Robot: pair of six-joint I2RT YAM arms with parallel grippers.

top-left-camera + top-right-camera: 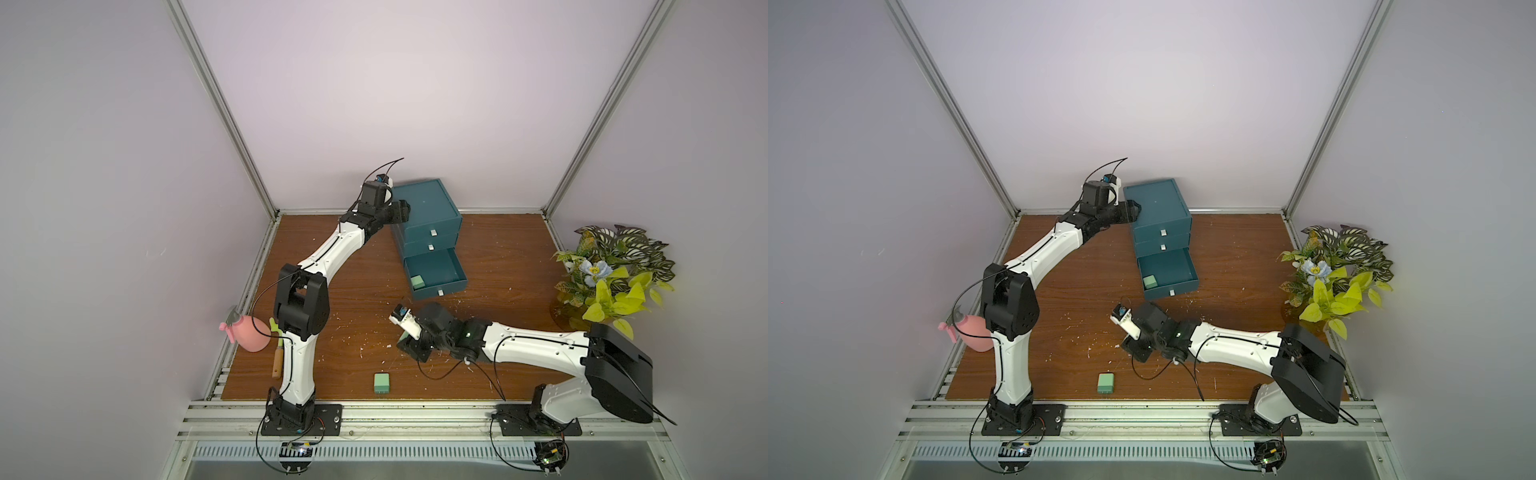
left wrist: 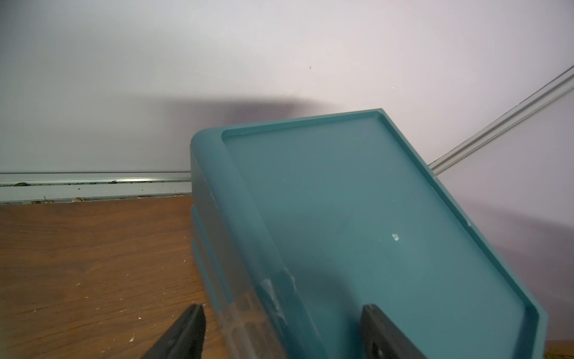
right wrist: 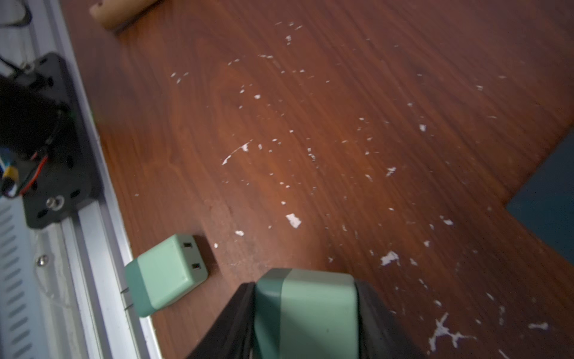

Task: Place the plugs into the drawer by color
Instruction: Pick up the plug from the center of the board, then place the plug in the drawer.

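Observation:
I should keep carrying the plug in my right gripper until it hangs over the drawer's empty middle, as the open bottom drawer holds a matching mint green plug.
The dark teal cabinet stands at the back, with its bottom drawer pulled out. One mint green plug lies in that drawer's front left corner. My right gripper is shut on a second mint green plug, low over the table in front of the drawer. A third mint green plug lies on its side near the front rail, also seen in the right wrist view. My left gripper is open and straddles the cabinet's top left edge.
A pink spray bottle and a wooden-handled tool lie at the left edge beside the left arm. A potted plant fills the right side. White flecks are scattered over the wooden table.

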